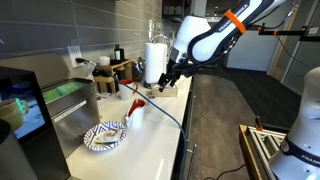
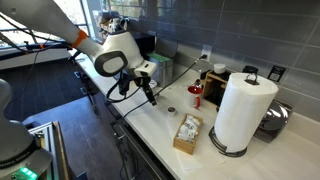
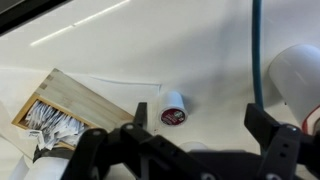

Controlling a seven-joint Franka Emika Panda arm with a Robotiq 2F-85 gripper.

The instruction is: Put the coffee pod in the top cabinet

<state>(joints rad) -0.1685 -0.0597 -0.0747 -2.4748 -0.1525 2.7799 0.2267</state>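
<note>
The coffee pod (image 3: 173,108) is closer to one finger of my open gripper. Next, I shift over to center the pod (image 3: 173,115) and go down lower before I close.
The coffee pod (image 3: 173,108) is a small white cup with a dark red lid. It stands upright on the white counter and shows as a small dark spot in an exterior view (image 2: 170,110). My gripper (image 3: 200,135) is open and empty, hovering above the counter, with the pod just beyond its fingertips, nearer the left finger. The gripper also shows in both exterior views (image 1: 168,78) (image 2: 148,92). A dark grey boxy shape at the top edge of an exterior view (image 1: 138,8) may be the top cabinet; its inside is not visible.
A wooden box of packets (image 3: 60,105) (image 2: 187,133) lies beside the pod. A white cup (image 3: 295,75) (image 1: 133,112) and a blue cable (image 3: 258,50) are on the other side. A paper towel roll (image 2: 240,110), a patterned plate (image 1: 105,135) and appliances stand on the counter.
</note>
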